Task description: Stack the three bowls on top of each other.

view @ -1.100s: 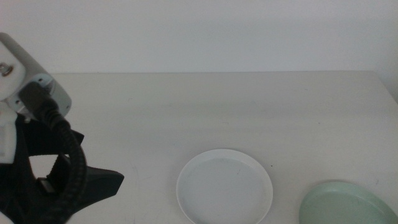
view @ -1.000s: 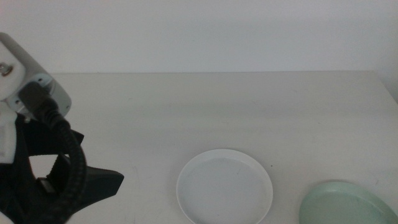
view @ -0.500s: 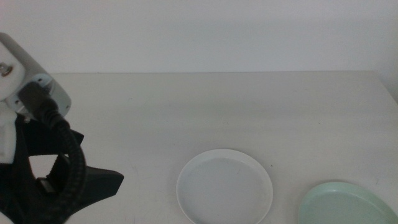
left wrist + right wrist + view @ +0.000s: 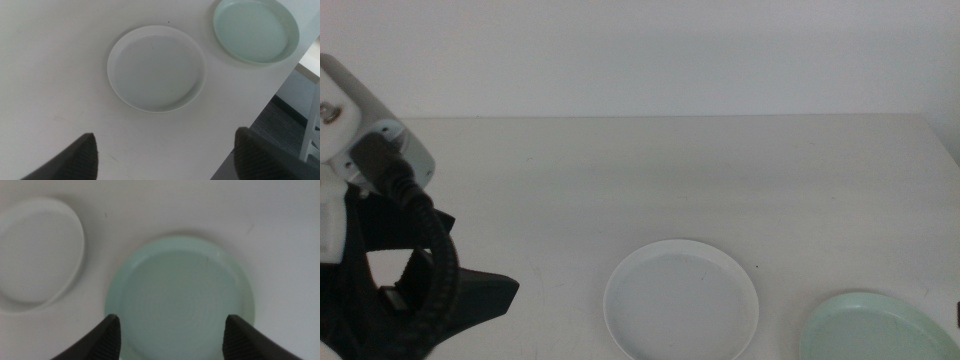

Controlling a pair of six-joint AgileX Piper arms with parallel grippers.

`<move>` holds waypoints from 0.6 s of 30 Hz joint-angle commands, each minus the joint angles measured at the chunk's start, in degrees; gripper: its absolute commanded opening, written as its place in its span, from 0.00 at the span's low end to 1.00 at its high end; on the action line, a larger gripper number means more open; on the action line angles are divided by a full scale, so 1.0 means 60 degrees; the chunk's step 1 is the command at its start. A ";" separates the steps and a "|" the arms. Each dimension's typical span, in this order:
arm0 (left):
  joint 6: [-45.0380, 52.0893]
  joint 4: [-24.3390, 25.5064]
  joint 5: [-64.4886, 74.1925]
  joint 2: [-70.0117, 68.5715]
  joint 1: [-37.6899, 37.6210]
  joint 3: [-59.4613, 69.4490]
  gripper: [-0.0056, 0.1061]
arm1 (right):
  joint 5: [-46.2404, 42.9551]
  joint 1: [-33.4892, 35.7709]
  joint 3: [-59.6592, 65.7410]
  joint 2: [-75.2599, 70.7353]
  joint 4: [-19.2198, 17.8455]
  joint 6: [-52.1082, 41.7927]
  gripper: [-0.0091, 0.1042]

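Observation:
My gripper will stack the mint bowl (image 4: pixel 880 328), and the mint bowl will cover the white bowl from above, because the white bowl's rim (image 4: pixel 682 244) is just as wide as the mint bowl.
A white bowl (image 4: pixel 681 300) lies flat on the table near the front, right of centre. To its right, at the front right corner, a pale mint green bowl (image 4: pixel 875 328) is cut off by the picture's bottom edge. My left gripper (image 4: pixel 166 136) hovers open high above the table, with the white bowl (image 4: pixel 156 67) and the mint bowl (image 4: pixel 256 29) ahead of it. My right gripper (image 4: pixel 172 319) is open over the mint bowl (image 4: pixel 180 297), its jaws spread above the bowl's near part. The white bowl (image 4: pixel 35 255) lies off to one side there.
The left arm's bulk (image 4: pixel 380 250) with its black cable fills the left side of the middle view. The table's edge (image 4: pixel 270 105) runs close by the mint bowl, with dark floor (image 4: pixel 292 120) beyond it. A pale wall backs the table.
The mint green bowl has stayed in place in the middle view and looks the same. The left arm and the white bowl have not moved.

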 commanded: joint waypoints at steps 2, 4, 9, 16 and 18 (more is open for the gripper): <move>-0.0036 -0.0268 -0.0461 -0.0051 0.0006 -0.0255 0.89 | -0.0120 -0.0067 -0.0331 0.0650 0.0096 -0.0005 0.54; -0.0036 -0.0268 -0.0461 -0.0051 0.0006 -0.0255 0.89 | -0.0111 -0.0077 -0.0331 0.1066 0.0102 -0.0013 0.54; -0.0036 -0.0268 -0.0461 -0.0051 0.0006 -0.0255 0.89 | -0.0131 -0.0216 -0.0331 0.2032 0.0148 -0.0062 0.54; -0.0036 -0.0268 -0.0461 -0.0051 0.0006 -0.0255 0.89 | -0.0063 -0.1587 -0.0331 0.3836 0.0239 -0.0696 0.54; -0.0036 -0.0268 -0.0461 -0.0051 0.0006 -0.0255 0.89 | -0.0161 -0.1787 -0.0331 0.4288 0.0239 -0.1118 0.54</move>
